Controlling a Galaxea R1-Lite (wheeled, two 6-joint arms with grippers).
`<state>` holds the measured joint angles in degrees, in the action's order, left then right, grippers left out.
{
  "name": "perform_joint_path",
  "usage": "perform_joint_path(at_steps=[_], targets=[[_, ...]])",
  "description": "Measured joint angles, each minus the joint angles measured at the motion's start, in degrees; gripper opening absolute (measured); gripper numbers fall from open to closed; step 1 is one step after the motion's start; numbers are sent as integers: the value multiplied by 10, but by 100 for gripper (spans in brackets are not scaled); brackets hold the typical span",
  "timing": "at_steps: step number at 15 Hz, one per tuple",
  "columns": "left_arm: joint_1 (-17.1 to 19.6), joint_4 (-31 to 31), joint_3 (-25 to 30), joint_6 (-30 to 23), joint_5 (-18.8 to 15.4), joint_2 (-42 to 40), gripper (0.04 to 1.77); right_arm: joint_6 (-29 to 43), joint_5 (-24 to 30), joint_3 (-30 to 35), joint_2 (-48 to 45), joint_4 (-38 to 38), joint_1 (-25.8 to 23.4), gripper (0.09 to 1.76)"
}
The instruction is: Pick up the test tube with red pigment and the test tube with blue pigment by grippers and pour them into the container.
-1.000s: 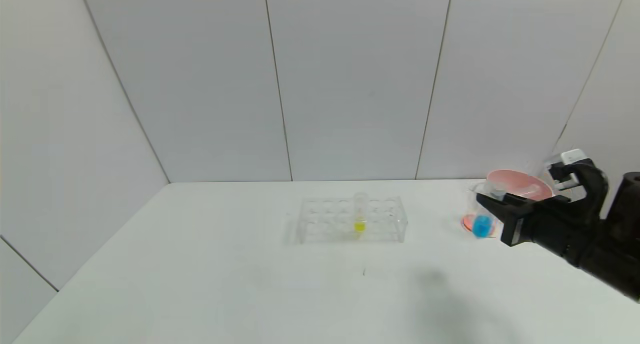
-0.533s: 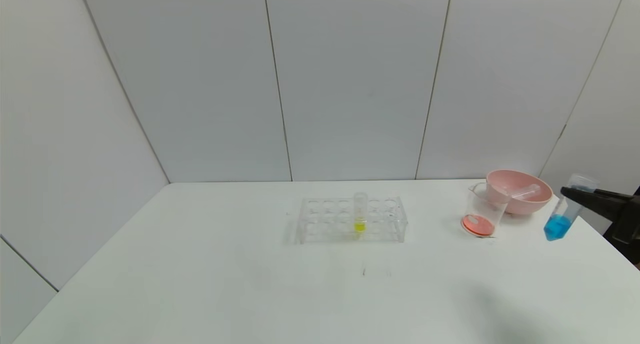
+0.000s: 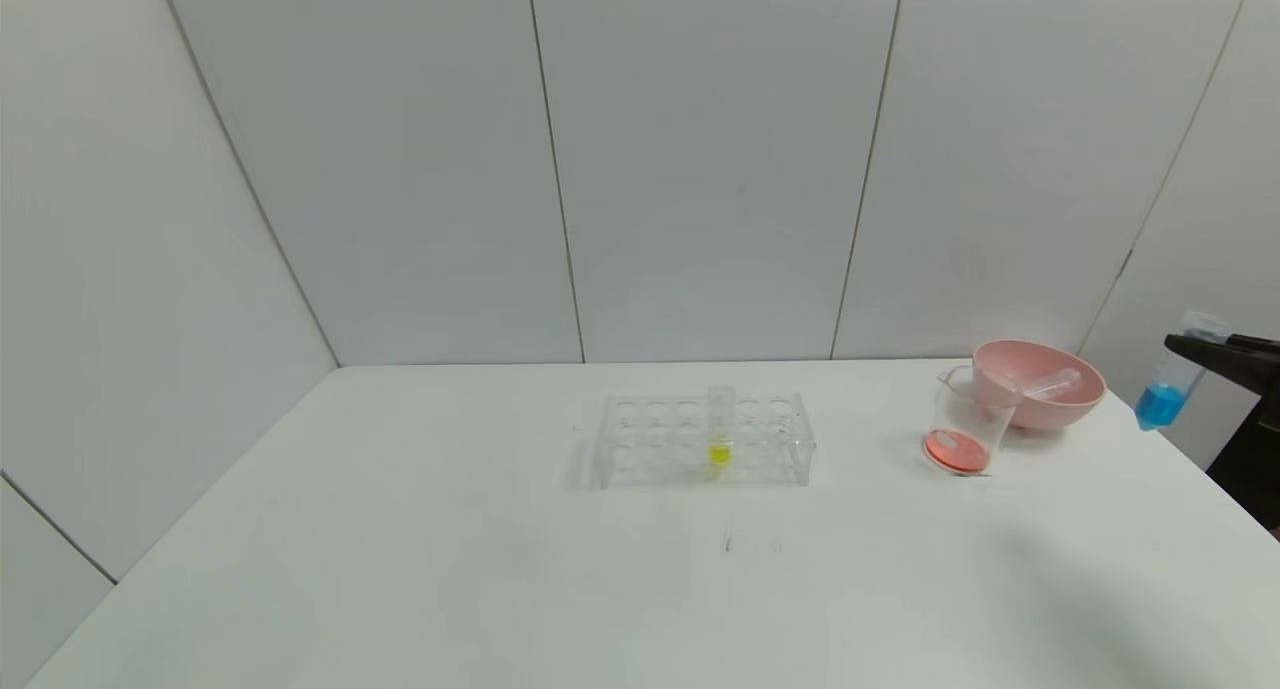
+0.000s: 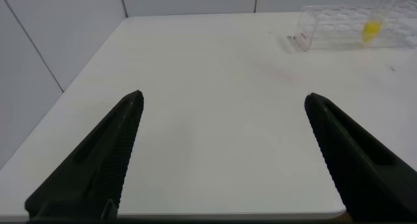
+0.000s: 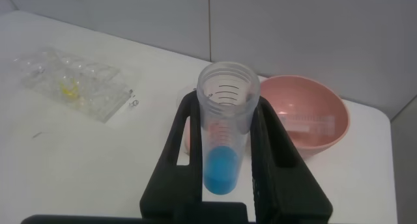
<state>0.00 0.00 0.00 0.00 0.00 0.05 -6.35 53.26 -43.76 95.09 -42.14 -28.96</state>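
Observation:
The blue test tube point(image 3: 1161, 403) is still short of the container, so the robot's right gripper should bring it forward by the pink bowl point(image 3: 1039, 375) and tilt it toward the container.
My right gripper point(image 3: 1190, 344) is at the far right, past the table's right edge, shut on the test tube with blue pigment point(image 3: 1166, 389). The tube hangs tilted in the air, open mouth up, with blue liquid at its bottom point(image 5: 223, 165). In the right wrist view the black fingers point(image 5: 186, 129) press on both sides of the tube. The container point(image 3: 965, 431), a clear beaker, stands on the table left of the gripper with red-orange liquid at its bottom. No test tube with red pigment shows. My left gripper point(image 4: 223, 97) is open over the table's near left part, holding nothing.
A pink bowl point(image 3: 1060, 409) behind the beaker holds an empty clear tube point(image 3: 1045, 383) lying on its side. A clear tube rack point(image 3: 640, 439) at mid-table holds a tube with yellow liquid point(image 3: 719, 431). White walls close the table's back and left.
My right gripper has carried the blue tube from in front of the beaker to the right and upward, out past the table's right edge.

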Motion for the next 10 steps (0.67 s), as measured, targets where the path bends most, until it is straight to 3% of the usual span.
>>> perform_joint_path(at_steps=[7,10], targets=[[0,0,0,0,0,0,176,-17,-82,-167,148,13,55,49],[0,0,0,0,0,0,176,-51,-99,-255,183,166,82,49]])
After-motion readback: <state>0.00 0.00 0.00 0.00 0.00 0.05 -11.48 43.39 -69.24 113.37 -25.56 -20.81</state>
